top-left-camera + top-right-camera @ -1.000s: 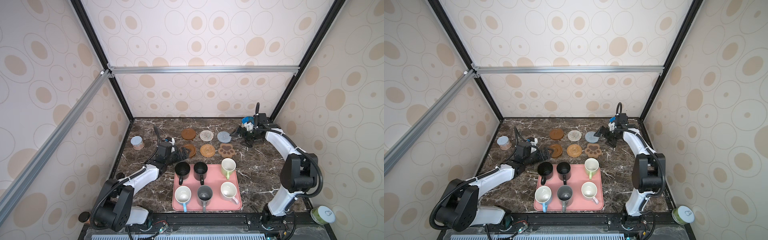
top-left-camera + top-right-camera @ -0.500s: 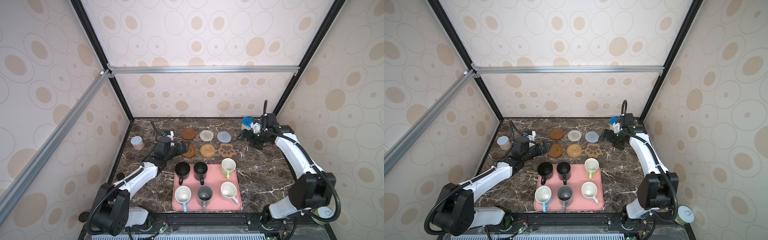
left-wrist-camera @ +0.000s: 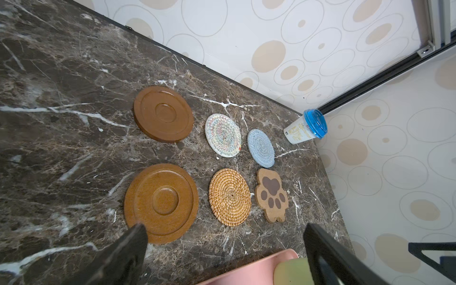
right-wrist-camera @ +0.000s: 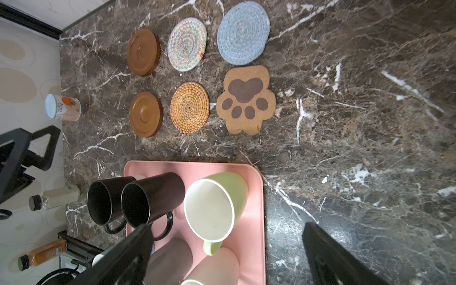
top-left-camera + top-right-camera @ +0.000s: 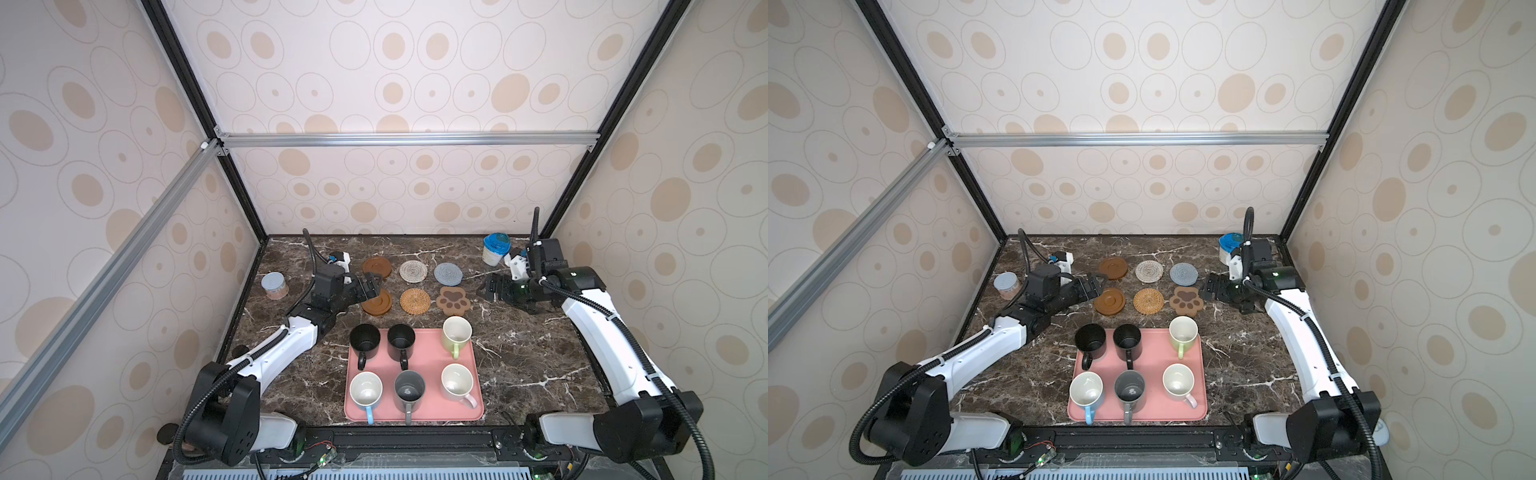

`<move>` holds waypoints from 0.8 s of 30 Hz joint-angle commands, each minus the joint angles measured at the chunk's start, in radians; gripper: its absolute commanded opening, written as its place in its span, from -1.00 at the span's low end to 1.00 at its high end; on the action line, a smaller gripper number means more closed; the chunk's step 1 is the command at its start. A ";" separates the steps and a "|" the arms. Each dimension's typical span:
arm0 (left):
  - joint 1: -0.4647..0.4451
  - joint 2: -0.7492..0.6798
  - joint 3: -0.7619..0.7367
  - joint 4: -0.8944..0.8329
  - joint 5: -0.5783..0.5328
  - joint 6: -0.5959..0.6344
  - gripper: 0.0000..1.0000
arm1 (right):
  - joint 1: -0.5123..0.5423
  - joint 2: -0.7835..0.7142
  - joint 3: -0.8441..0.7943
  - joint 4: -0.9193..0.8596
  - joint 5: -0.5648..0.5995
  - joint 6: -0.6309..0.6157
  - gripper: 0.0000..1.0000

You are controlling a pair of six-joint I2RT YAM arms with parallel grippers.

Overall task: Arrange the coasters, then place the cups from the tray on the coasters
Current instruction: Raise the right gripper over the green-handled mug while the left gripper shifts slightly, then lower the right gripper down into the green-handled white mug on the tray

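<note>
My right gripper goes on moving toward the green cup until its open fingers are on both sides of the cup's handle, because the green cup's handle (image 5: 456, 351) stands edge-on in line with them.
Six coasters lie in two rows at the back of the table: brown discs (image 5: 376, 266) (image 5: 377, 302), whitish woven (image 5: 413, 271), grey-blue woven (image 5: 448, 273), rattan (image 5: 415, 301) and paw-shaped (image 5: 454, 301). In front, the pink tray (image 5: 428, 365) carries six cups: two black (image 5: 365, 340) (image 5: 401, 336), green (image 5: 456, 332), light blue (image 5: 365, 390), dark grey (image 5: 409, 388), pink (image 5: 457, 380). My left gripper (image 5: 371, 286) (image 3: 223, 229) hangs open and empty at the left edge of the brown discs. Just right of the paw coaster, my right gripper (image 5: 492, 286) (image 4: 227, 227) is open and empty too.
A blue-lidded white tub (image 5: 494, 249) stands in the back right corner, behind the right wrist. A grey-lidded jar (image 5: 274, 286) stands by the left wall. Patterned enclosure walls close the table on three sides.
The right gripper drew back from the grey-blue coaster towards the right and the arm swung outward. The left gripper rose a little beside the brown discs.
</note>
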 commanded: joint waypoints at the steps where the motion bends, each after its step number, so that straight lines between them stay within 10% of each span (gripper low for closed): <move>1: -0.013 0.026 0.050 -0.040 -0.016 0.036 1.00 | 0.020 -0.048 -0.037 -0.027 -0.005 0.011 0.98; 24: -0.082 0.045 0.154 -0.176 -0.150 0.116 1.00 | 0.327 -0.085 -0.125 -0.138 0.161 0.144 0.85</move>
